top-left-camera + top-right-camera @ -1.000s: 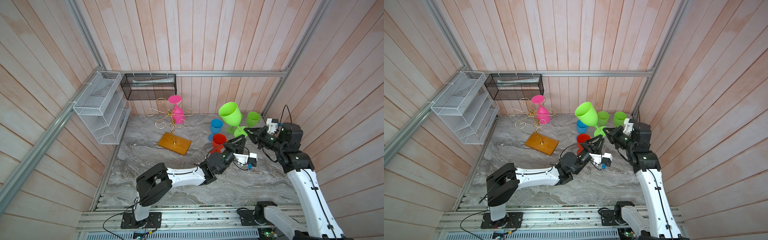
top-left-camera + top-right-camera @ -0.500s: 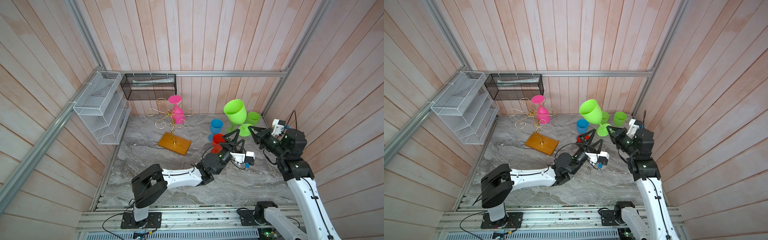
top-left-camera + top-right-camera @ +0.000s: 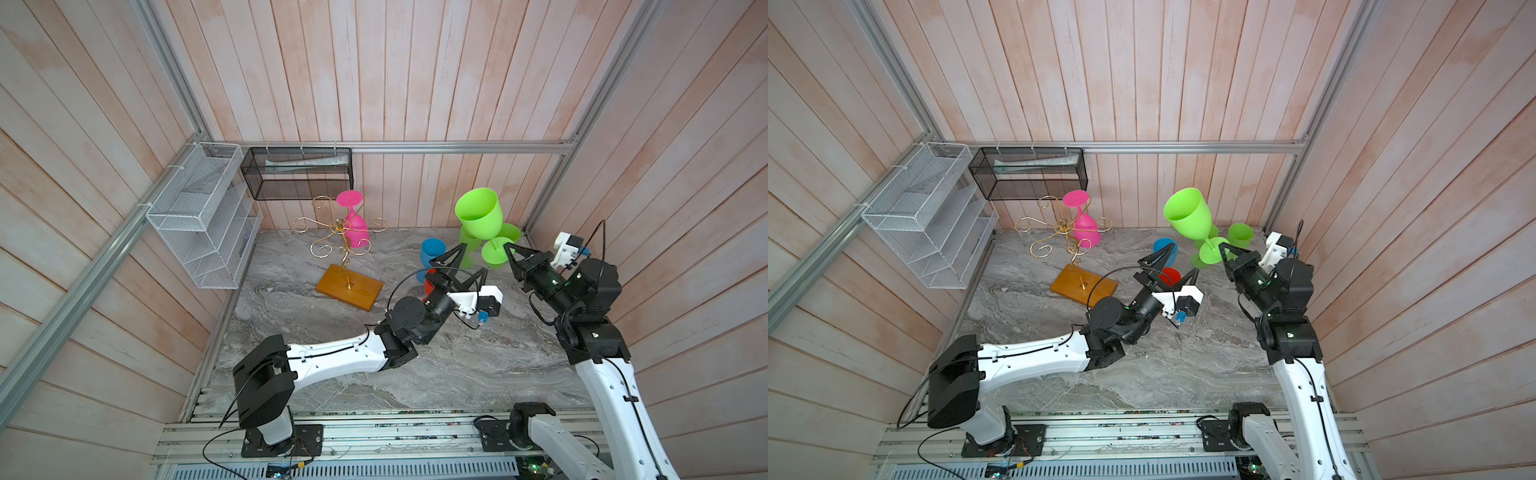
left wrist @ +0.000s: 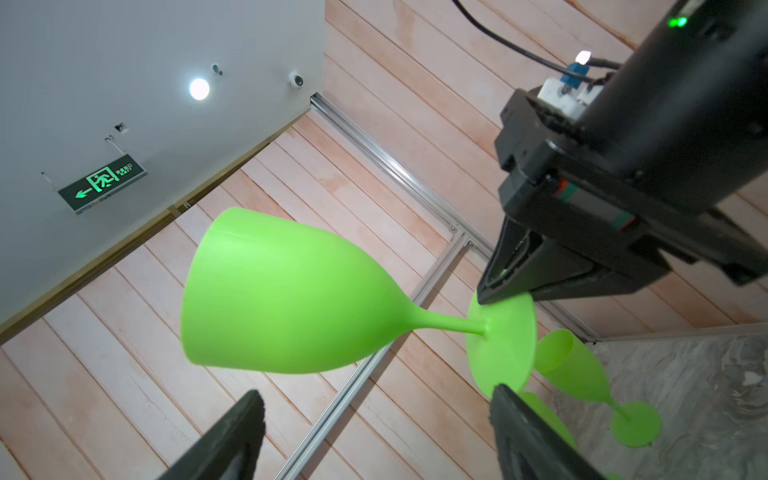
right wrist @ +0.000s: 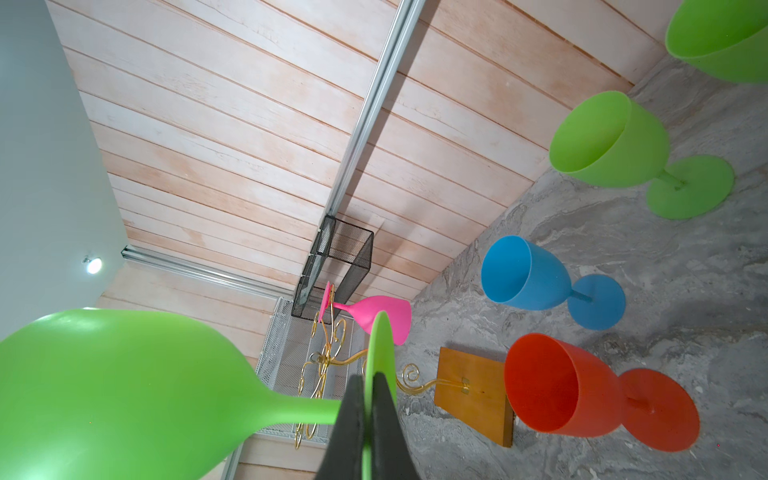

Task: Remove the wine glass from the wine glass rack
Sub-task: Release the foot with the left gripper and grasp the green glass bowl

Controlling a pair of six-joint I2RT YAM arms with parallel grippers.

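Observation:
My right gripper is pinching only the green wine glass's foot [image 3: 1212,251]. So my left gripper should now go toward the free bowl rim [image 3: 1168,212] until its fingers close there.
The gold wire wine glass rack [image 3: 341,232] stands on its amber wooden base [image 3: 349,287] at the back left. A pink wine glass [image 3: 356,227] hangs upside down on it. A green wine glass [image 3: 478,216] is tilted in the air at the back right. My right gripper [image 3: 507,250] is shut on the rim of its foot, and the right wrist view shows the pinch [image 5: 369,378]. My left gripper [image 3: 467,266] stands open just below the glass, its fingers [image 4: 528,436] wide apart and touching nothing.
Blue [image 3: 432,253] and red [image 3: 430,283] glasses stand on the marble top under the left gripper. Two more green glasses [image 3: 512,235] stand in the back right corner. A white wire shelf [image 3: 199,220] and a black mesh basket [image 3: 299,174] hang on the walls.
My left gripper has opened, let go of the green glass and moved up. The right gripper keeps the foot and has shifted the glass a little to the right.

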